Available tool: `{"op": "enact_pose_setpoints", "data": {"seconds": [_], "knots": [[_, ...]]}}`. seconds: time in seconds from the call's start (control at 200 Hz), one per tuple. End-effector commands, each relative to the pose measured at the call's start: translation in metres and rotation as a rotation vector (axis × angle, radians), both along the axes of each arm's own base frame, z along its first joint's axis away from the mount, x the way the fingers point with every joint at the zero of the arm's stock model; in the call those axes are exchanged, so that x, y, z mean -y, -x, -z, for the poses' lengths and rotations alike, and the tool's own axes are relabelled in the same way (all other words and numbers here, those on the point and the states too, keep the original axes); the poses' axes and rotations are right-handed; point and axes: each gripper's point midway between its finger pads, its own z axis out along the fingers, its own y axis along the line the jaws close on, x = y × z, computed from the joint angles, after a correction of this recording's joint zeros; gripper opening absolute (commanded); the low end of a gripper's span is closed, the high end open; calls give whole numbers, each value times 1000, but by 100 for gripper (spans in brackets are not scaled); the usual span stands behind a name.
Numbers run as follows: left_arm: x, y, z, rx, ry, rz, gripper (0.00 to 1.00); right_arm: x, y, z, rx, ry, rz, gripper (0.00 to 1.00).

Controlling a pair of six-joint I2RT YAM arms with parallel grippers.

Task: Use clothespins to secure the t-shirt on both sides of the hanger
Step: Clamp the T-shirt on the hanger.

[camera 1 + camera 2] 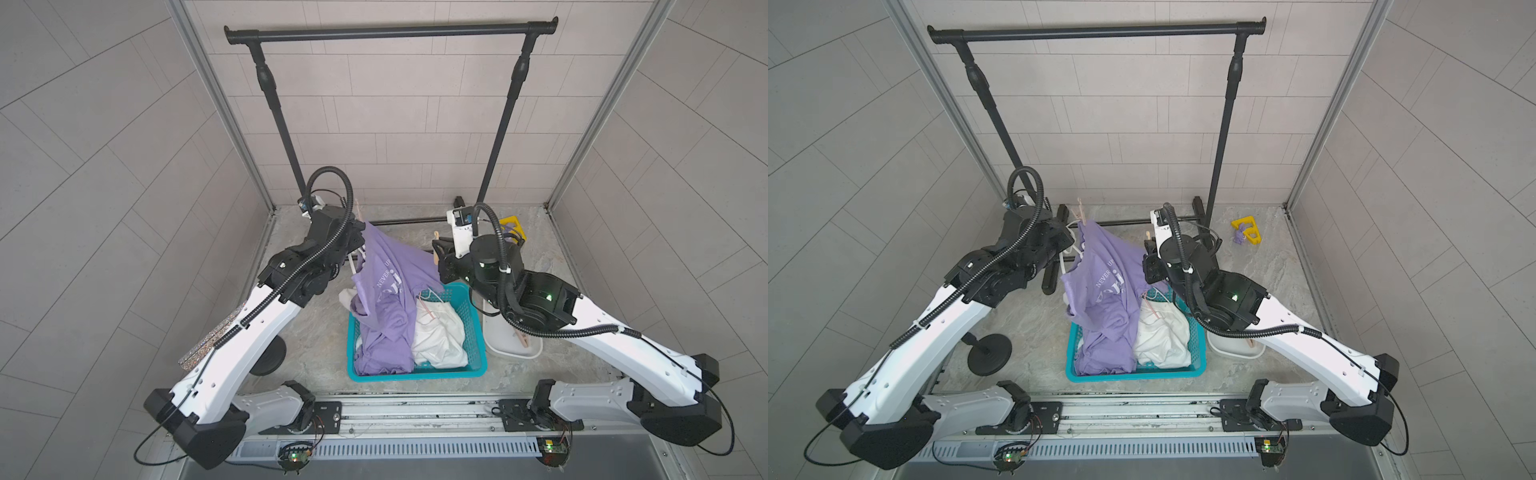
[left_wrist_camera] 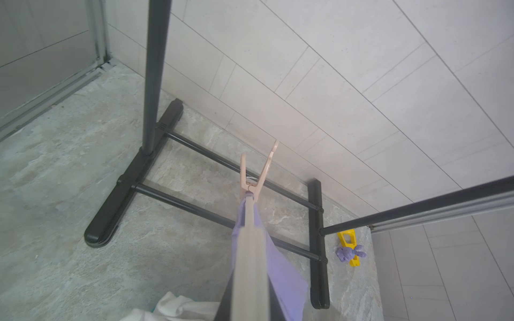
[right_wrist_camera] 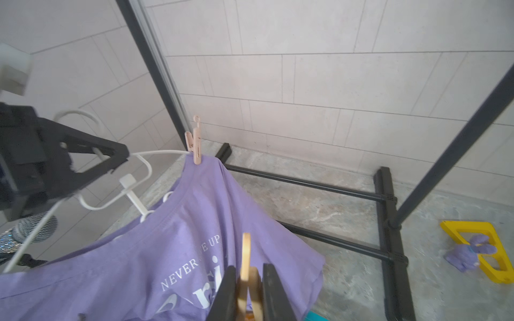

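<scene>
I keep moving my right gripper's clothespin to the t-shirt's near shoulder (image 1: 1069, 281) until it clips onto the hanger, as only the t-shirt's far shoulder (image 1: 1083, 224) has a clothespin.
A purple t-shirt (image 1: 390, 282) (image 1: 1108, 282) (image 3: 180, 250) hangs over a white hanger (image 3: 155, 152) (image 2: 250, 264), and its lower part trails into the basket. My left gripper (image 1: 356, 235) (image 1: 1068, 240) (image 2: 250, 300) is shut on the hanger near its hook. A pink clothespin (image 1: 358, 212) (image 1: 1079, 214) (image 2: 257, 178) (image 3: 194, 147) is clipped over the shirt at the hanger's far end. My right gripper (image 1: 436, 251) (image 1: 1148, 249) (image 3: 249, 269) is shut on a peach-tan clothespin (image 3: 246, 250), just to the right of the shirt.
A teal basket (image 1: 473, 332) under the shirt also holds white cloth (image 1: 440, 332). A white tray (image 1: 515, 349) with another clothespin sits to its right under my right arm. The black garment rack (image 1: 390, 31) stands behind. A yellow block with a purple toy (image 1: 1248, 230) lies at the back right.
</scene>
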Motion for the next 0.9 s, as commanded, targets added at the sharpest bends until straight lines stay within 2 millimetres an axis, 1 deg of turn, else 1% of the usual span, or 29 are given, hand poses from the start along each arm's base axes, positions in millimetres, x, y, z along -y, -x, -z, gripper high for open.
{"op": "enact_pose_setpoints", "data": {"seconds": [0.0,0.165,0.34,0.715,0.816,0.896], "knots": [[-19,3,-11,22,9,-116,0,-14,4,-25,96,-76,-7,0],[-25,5,-1,-1,18,-170,0,-44,22,-34,153,-111,-67,0],[-29,5,3,-21,18,-205,0,-67,40,-39,197,-145,-110,0],[-32,5,8,-41,11,-237,0,-110,79,-38,272,-151,-214,0],[-31,4,9,-45,13,-235,0,-120,87,-36,290,-141,-233,0],[-29,3,9,-47,17,-231,0,-128,90,-32,289,-136,-246,0]]}}
